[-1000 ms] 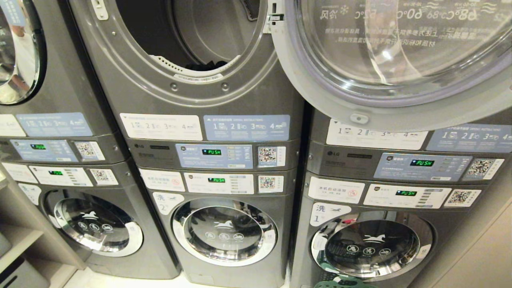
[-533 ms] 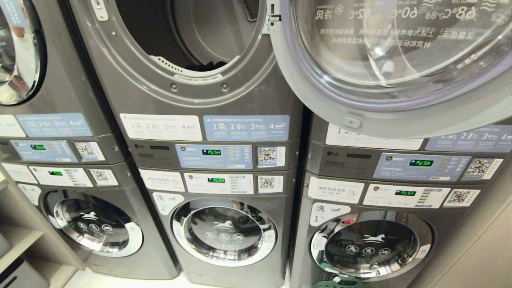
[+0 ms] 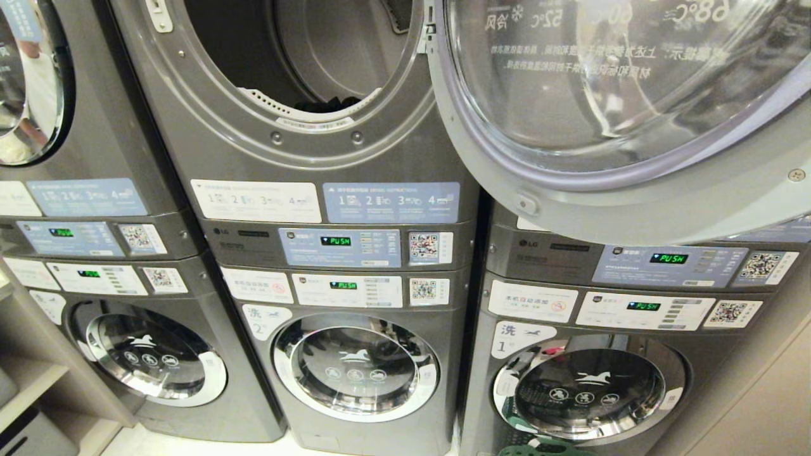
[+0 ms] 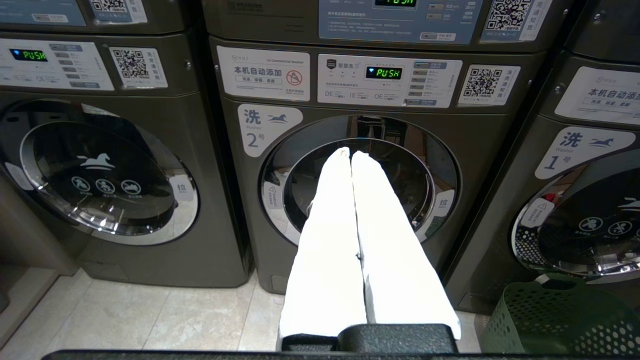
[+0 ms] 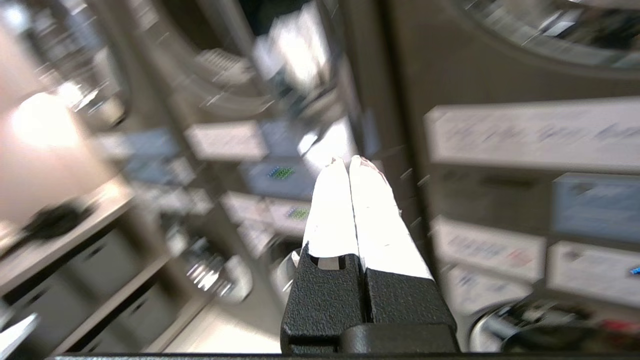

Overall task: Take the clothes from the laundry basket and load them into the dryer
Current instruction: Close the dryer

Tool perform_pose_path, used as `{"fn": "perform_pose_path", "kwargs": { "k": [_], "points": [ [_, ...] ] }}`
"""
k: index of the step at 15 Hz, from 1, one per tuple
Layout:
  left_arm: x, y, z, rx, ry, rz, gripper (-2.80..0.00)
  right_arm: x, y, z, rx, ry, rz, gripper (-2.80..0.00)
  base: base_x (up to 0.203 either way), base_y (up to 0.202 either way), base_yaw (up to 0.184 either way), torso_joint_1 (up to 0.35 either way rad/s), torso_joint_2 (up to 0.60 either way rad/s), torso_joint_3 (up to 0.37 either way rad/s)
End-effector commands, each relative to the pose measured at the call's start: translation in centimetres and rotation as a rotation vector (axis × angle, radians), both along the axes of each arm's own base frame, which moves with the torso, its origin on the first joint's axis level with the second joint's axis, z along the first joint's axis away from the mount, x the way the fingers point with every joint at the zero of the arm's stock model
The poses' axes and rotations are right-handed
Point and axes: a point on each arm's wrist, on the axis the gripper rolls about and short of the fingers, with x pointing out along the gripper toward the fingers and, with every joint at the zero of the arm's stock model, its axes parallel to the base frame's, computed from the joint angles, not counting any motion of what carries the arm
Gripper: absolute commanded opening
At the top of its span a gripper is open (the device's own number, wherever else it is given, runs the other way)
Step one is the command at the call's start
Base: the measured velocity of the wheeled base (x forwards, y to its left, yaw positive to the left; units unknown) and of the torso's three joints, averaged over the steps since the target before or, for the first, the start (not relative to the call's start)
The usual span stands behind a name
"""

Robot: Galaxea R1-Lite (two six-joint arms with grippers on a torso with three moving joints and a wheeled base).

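Observation:
Next, I bring my right gripper in behind the dryer's glass door (image 3: pixel 585 99) and push the door's outer side to close it, because the door hangs wide open next to the dryer's opening.
The dryer (image 3: pixel 209 126) is the upper middle machine, and its round opening stands uncovered. Dark clothes (image 3: pixel 326 102) lie at the bottom of its drum. Its glass door (image 3: pixel 602 95) hangs out to the right. The green laundry basket (image 4: pixel 560 320) stands on the floor before washer no. 1; only its rim (image 3: pixel 545 449) shows in the head view. My left gripper (image 4: pixel 350 152) is shut and empty, pointing at washer no. 2. My right gripper (image 5: pixel 347 160) is shut with nothing in it, before the machines' label panels. Neither arm shows in the head view.
Three stacks of grey machines stand side by side, with shut washer doors (image 3: pixel 355 367) below. Shelves (image 3: pixel 25 380) stand at the far left. Pale floor tiles (image 4: pixel 150 315) lie before the washers.
The dryer door has swung: its lower rim sits lower and further left in the head view and looks larger. The machines have not shifted.

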Motion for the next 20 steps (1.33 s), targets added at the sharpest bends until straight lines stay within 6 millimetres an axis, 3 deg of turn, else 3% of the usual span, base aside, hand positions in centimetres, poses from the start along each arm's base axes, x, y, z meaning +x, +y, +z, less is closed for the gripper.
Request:
{"fn": "perform_pose_path", "kwargs": {
  "k": [1, 7, 13, 16, 20],
  "points": [
    [0.0, 0.0, 0.0, -0.001, 0.0, 0.0, -2.8, -2.4, 0.4, -0.5, -0.006, -0.014, 0.047, -2.8, 0.0, 0.0, 0.0, 0.0, 0.0, 0.0],
    [0.0, 0.0, 0.0, -0.001, 0.0, 0.0, -2.8, -0.2, 0.0, -0.4, -0.009, 0.033, -0.02, -2.8, 0.0, 0.0, 0.0, 0.0, 0.0, 0.0],
    [0.0, 0.0, 0.0, -0.001, 0.0, 0.0, -2.8, 5.6, -1.0, 1.1, -0.065, -0.029, -0.096, -2.8, 0.0, 0.0, 0.0, 0.0, 0.0, 0.0],
    [0.0, 0.0, 0.0, -0.001, 0.0, 0.0, -2.8, 6.1, -1.0, 1.6, -0.058, -0.043, -0.094, -2.8, 0.0, 0.0, 0.0, 0.0, 0.0, 0.0],
    [0.0, 0.0, 0.0, 0.001, 0.0, 0.0, -2.8, 6.2, 0.6, 2.9, -0.049, -0.076, 0.066, -2.8, 0.0, 0.0, 0.0, 0.0, 0.0, 0.0]
  ]
}}
